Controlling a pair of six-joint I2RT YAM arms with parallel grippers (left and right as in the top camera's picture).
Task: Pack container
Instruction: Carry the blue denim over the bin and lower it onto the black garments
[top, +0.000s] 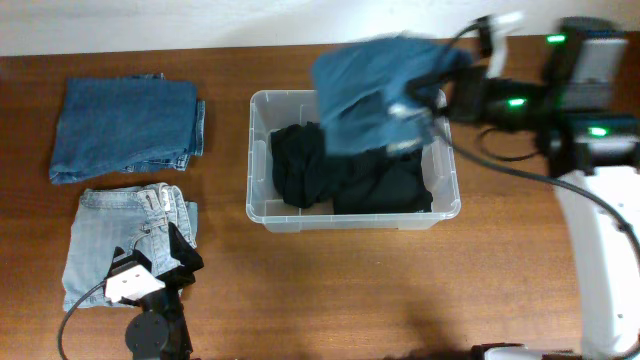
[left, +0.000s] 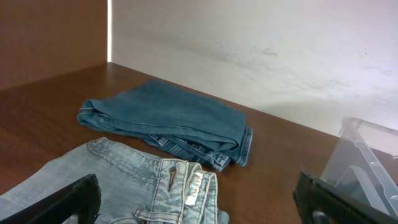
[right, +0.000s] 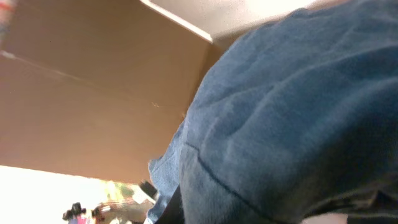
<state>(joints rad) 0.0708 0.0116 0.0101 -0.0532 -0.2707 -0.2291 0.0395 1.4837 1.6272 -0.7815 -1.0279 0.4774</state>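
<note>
The mid-blue jeans (top: 366, 98) are hanging over the open container, so my right gripper goes on moving them inward and down until they lie on the black clothes (top: 302, 168).
The clear container (top: 255, 150) stands mid-table with black clothes (top: 340, 175) in it; its corner (left: 364, 155) shows in the left wrist view. Above its far right part hang mid-blue jeans (top: 375, 85), with my right gripper (top: 435, 95) shut on them. In the right wrist view the jeans (right: 292, 112) fill the right half of the frame and hide the fingers. My left gripper (top: 155, 255) is open low over folded light-blue jeans (top: 125, 235) at the front left. Its black fingers (left: 68, 202) stand wide apart over that denim (left: 124, 180), holding nothing.
Folded darker blue jeans (top: 125, 125) lie at the far left of the table, also seen as a stack (left: 168, 118) beyond the light pair. The right arm's white forearm (top: 605, 260) shows at the right edge. A pale wall (left: 261, 50) runs behind the table.
</note>
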